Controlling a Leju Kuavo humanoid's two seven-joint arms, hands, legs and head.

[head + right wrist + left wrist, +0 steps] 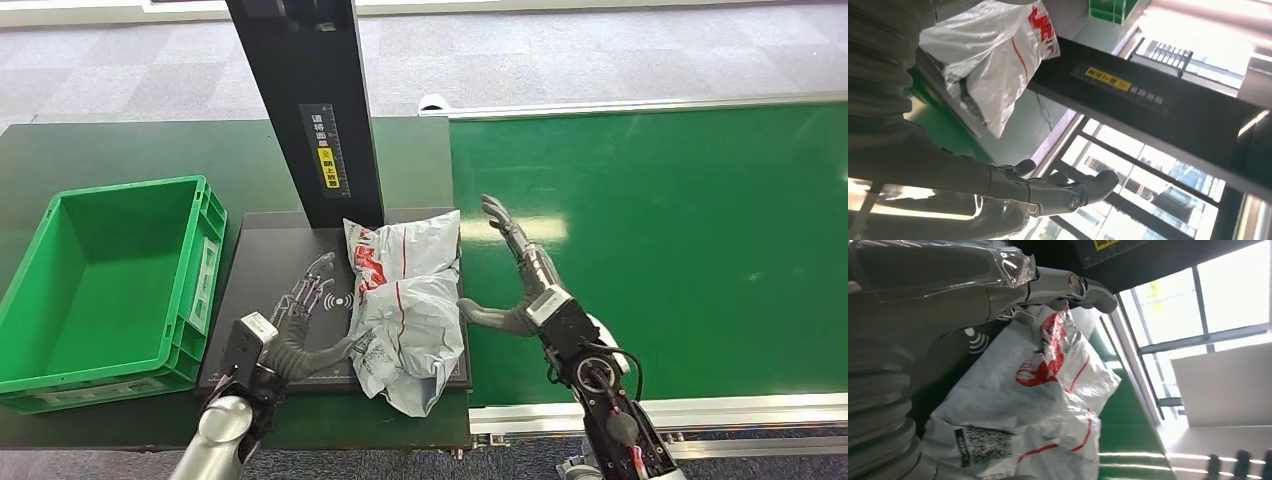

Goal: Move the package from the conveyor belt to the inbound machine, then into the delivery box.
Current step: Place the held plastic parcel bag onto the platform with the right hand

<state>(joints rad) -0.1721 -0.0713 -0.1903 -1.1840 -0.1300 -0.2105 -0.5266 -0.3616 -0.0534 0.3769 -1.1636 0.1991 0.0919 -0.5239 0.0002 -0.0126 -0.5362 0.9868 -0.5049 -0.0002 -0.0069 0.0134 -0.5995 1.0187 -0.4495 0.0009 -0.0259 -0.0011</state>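
Observation:
The plastic has wrinkles and creases across the package's middle (405, 281), so the package will bunch up and fold over when the robot lifts it.
The package (410, 300), a crumpled white plastic mailer with red print (1038, 405) (993, 60), lies on the black scanning plate of the inbound machine (270, 270), its near end hanging over the plate's front edge. My left hand (300, 325) rests open on the plate just left of the package, thumb against the bag's lower left side. My right hand (520, 280) is open on the package's right, fingers spread upward and thumb pointing at the bag's edge. The green delivery box (110, 285) stands empty to the left of the plate.
The machine's black upright column (310, 100) rises right behind the package. The green conveyor belt (680, 240) stretches to the right, with a metal rail (700, 410) along its near side. A dark green table top (120, 150) lies under the box and the machine.

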